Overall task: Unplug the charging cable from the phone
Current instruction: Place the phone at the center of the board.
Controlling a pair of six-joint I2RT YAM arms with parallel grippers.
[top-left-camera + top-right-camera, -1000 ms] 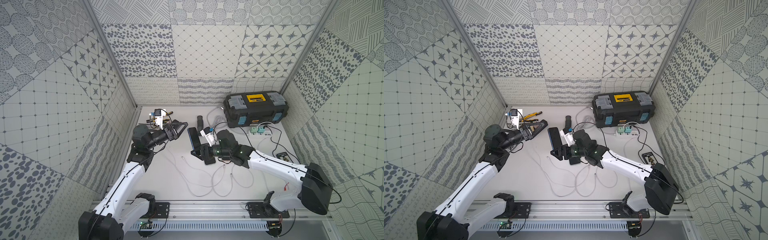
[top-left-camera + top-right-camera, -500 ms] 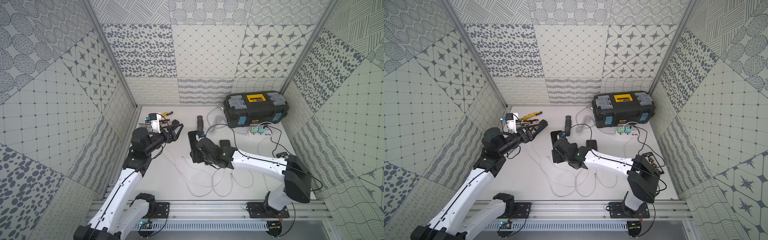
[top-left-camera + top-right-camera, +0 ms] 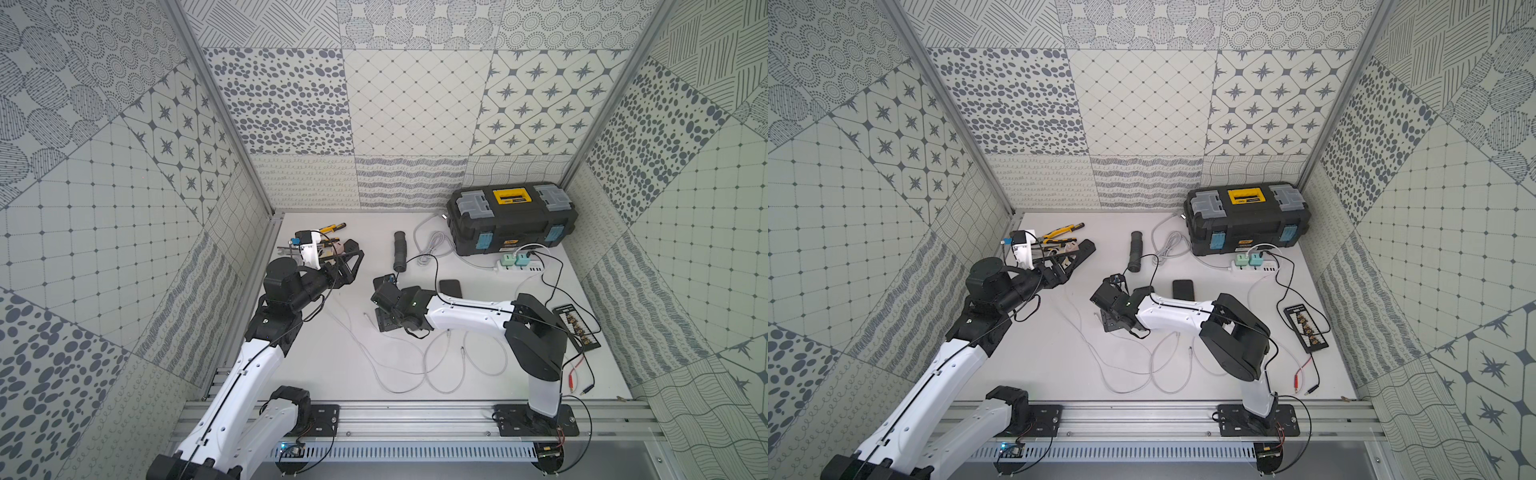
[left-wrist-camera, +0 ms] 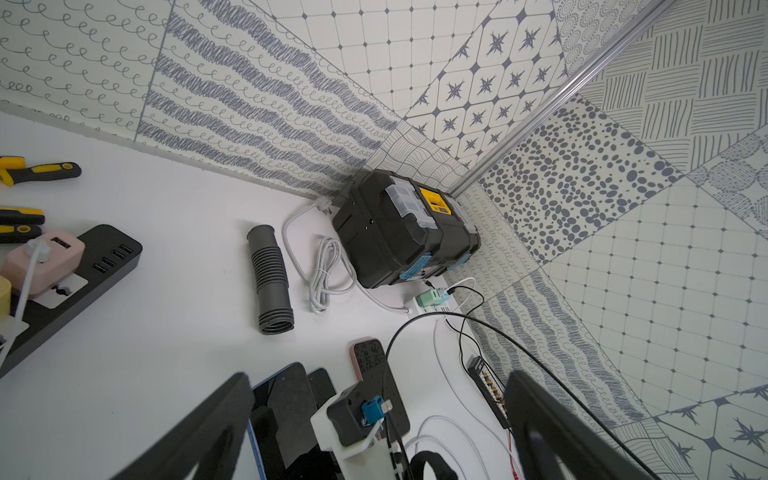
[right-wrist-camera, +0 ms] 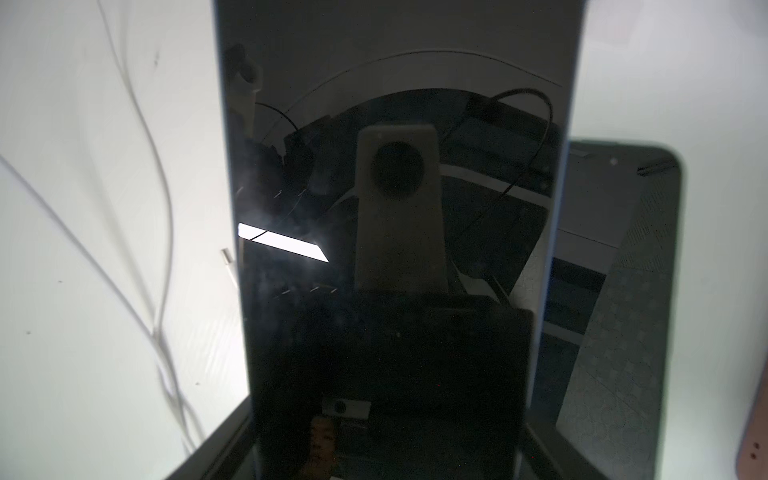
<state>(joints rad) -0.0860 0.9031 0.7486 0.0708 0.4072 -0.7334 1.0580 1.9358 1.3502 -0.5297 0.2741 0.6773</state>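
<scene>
The connector tip is clear of the phone, which has its screen up, so the robot's right gripper should continue to bring the phone down until it lies flat next to its neighbour, then let go.
A dark-screened phone with bluish edges is held above the white table, partly showing under the arm in a top view. My right gripper reaches down over it, its fingers against both long edges, shut on it; it is also in both top views. A white charging cable runs beside the phone and trails across the table. A loose connector tip lies by the phone's edge. No plug in the phone shows. My left gripper hovers wide open and empty to the left.
Two more phones lie beside the held one. A black power strip with a pink charger, pliers, a ribbed grey tube, a black toolbox, a white power strip and a terminal board stand around.
My right arm has folded back, its elbow swinging in from the right, while its gripper stays on the phone. The left gripper has drawn back slightly to the left.
</scene>
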